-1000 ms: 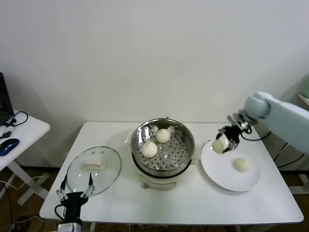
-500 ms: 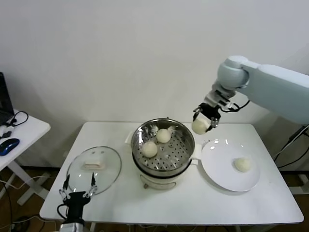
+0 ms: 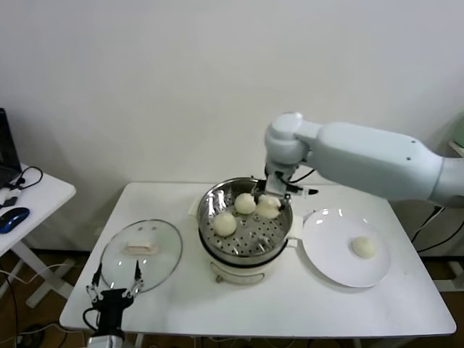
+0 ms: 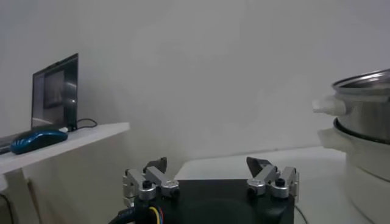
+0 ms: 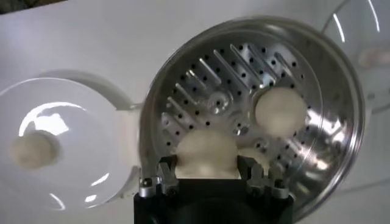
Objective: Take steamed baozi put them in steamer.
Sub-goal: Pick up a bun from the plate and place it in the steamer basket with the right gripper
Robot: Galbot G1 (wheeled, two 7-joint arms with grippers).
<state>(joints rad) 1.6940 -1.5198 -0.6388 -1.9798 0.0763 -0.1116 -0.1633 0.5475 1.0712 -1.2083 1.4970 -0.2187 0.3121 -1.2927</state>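
The robot's right gripper should keep carrying the held baozi to the steamer's front part (image 3: 250, 243), which is free of baozi, until the held baozi rests on the perforated bottom (image 3: 251, 238).
The steamer (image 3: 255, 237) stands mid-table on its cream pot base. Two baozi lie in it, one to the left (image 3: 225, 224) and one at the back (image 3: 245, 204). My right gripper (image 3: 270, 201) is shut on a third baozi (image 3: 268, 208) and holds it low over the basket's back right part. In the right wrist view this baozi (image 5: 207, 152) sits between the fingers (image 5: 167, 172) above the perforated bottom (image 5: 244, 61), with another baozi (image 5: 280, 112) beyond. A fourth baozi (image 3: 363, 247) lies on the white plate (image 3: 330, 262). My left gripper (image 3: 114, 284) is open and parked at the table's front left.
The glass lid (image 3: 140, 250) lies flat left of the steamer, near my left gripper (image 4: 210, 173). The plate (image 5: 73, 109) sits right of the steamer. A side table with a blue mouse (image 3: 13, 219) and a laptop (image 4: 56, 91) stands at far left.
My right arm has carried the baozi from above the plate leftward and up over the steamer. One baozi stays on the plate. The left arm has not moved.
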